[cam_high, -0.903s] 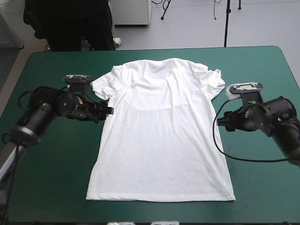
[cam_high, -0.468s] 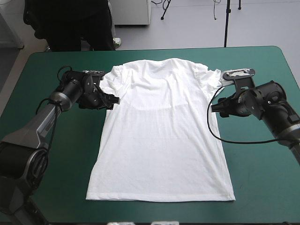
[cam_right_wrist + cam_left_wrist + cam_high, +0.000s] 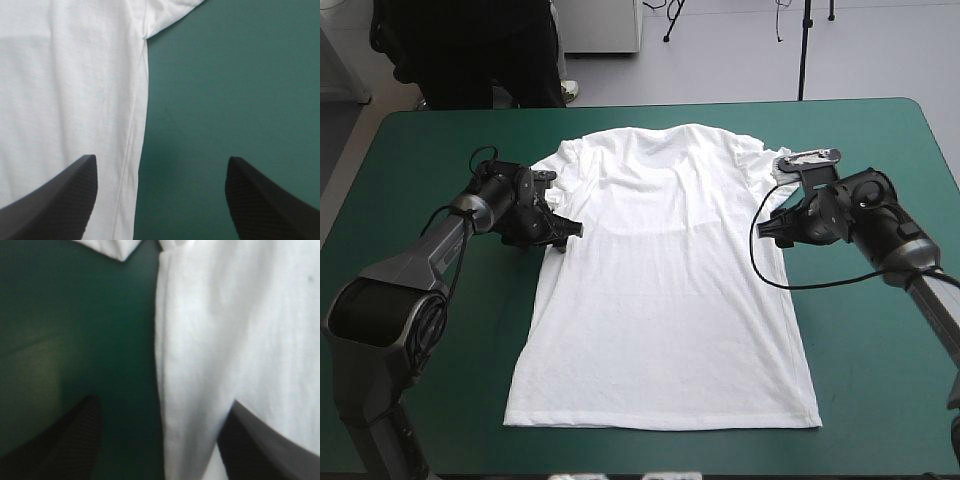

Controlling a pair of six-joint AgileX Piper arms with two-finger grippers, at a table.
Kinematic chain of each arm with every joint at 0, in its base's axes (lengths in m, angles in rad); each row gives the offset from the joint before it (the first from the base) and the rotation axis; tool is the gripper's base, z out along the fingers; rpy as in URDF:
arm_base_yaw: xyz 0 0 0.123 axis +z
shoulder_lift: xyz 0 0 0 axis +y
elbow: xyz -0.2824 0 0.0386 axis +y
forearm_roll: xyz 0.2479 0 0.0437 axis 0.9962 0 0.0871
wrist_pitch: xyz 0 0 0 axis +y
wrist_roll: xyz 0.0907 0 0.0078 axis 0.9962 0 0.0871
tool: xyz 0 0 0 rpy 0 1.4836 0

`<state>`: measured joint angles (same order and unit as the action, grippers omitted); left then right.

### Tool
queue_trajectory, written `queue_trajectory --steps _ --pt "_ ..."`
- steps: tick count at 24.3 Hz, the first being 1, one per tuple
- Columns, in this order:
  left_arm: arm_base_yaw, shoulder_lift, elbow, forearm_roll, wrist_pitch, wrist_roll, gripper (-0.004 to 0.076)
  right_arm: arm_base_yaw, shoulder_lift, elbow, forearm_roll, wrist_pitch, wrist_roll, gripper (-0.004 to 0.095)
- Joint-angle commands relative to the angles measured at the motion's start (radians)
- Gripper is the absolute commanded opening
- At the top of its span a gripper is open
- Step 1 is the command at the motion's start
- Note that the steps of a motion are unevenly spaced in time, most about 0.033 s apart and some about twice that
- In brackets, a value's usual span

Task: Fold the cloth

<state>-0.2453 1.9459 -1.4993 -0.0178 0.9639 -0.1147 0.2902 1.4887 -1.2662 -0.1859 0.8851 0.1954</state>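
Note:
I expect the T-shirt to fold over and droop between my grippers when I lift its side seams, because its sleeves lie in limp creases.
The white T-shirt lies spread flat on the teal-green cover, collar toward the far edge and hem toward the near edge. My left gripper is open at the shirt's left side seam, just below the sleeve. In the left wrist view the T-shirt edge runs between the fingers of the left gripper. My right gripper is open at the right side seam under the other sleeve. In the right wrist view the right gripper straddles the T-shirt edge, one finger over cloth, one over the cover.
Bare teal-green cover flanks the shirt on both sides. The hem lies close to the table's near edge.
Both grippers have moved inward from beside the shirt to its side seams under the sleeves. The shirt has not shifted.

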Motion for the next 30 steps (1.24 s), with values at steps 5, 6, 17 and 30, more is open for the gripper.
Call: queue_trajectory --steps 5,6,17,30 --pt "-0.002 -0.031 -0.026 -0.043 -0.025 0.018 0.0135 0.001 0.098 -0.068 -0.012 -0.064 -0.015 0.0671" --pt "-0.002 -0.029 -0.026 -0.043 -0.031 0.026 0.0102 0.001 0.119 -0.079 -0.012 -0.064 -0.015 0.0671" --pt "-0.002 -0.021 -0.026 -0.043 -0.044 0.031 -0.0009 -0.009 0.320 -0.181 0.016 -0.067 -0.035 0.0671" --pt "-0.002 -0.021 -0.026 -0.039 -0.056 0.031 -0.0009 -0.022 0.445 -0.173 0.151 -0.073 -0.065 -0.0017"
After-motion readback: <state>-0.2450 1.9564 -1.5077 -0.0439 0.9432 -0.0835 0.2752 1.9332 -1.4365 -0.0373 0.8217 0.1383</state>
